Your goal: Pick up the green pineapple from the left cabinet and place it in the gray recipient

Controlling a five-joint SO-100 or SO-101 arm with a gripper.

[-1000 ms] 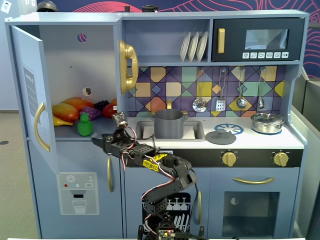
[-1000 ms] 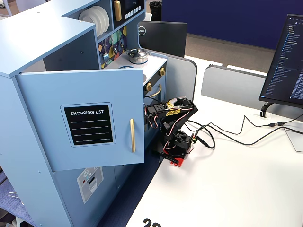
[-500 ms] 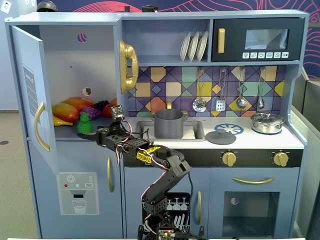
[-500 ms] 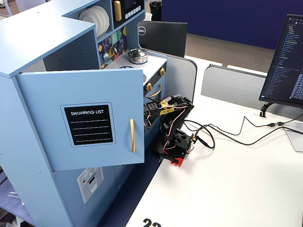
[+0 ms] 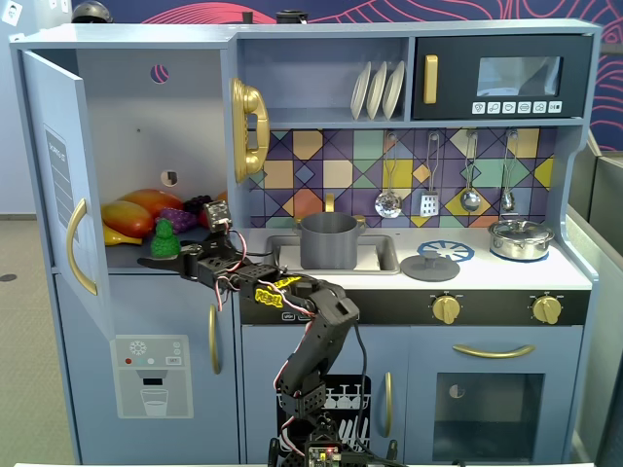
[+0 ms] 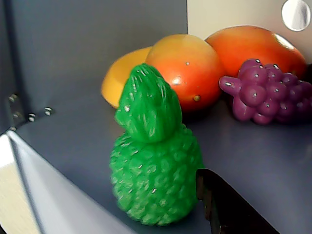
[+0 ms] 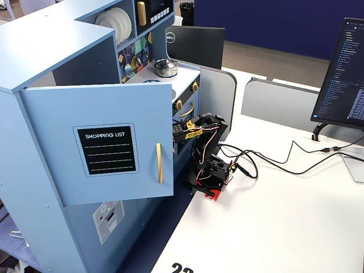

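Note:
The green pineapple looks shorter than the gray recipient's sides, so the pineapple will disappear below the recipient's rim when I put it inside.
The green pineapple stands upright near the front edge of the open left cabinet's shelf. It fills the middle of the wrist view. My gripper reaches into the cabinet from the right, low at the pineapple's base, jaws apart. One black finger shows just right of the pineapple, close to its side; the other finger is out of view. The gray recipient stands in the sink to the right. The cabinet door hides the pineapple in a fixed view.
Two orange mangoes and a purple grape bunch lie behind the pineapple. The blue door hangs open at left. A gray lid and a shiny silver pot sit on the counter.

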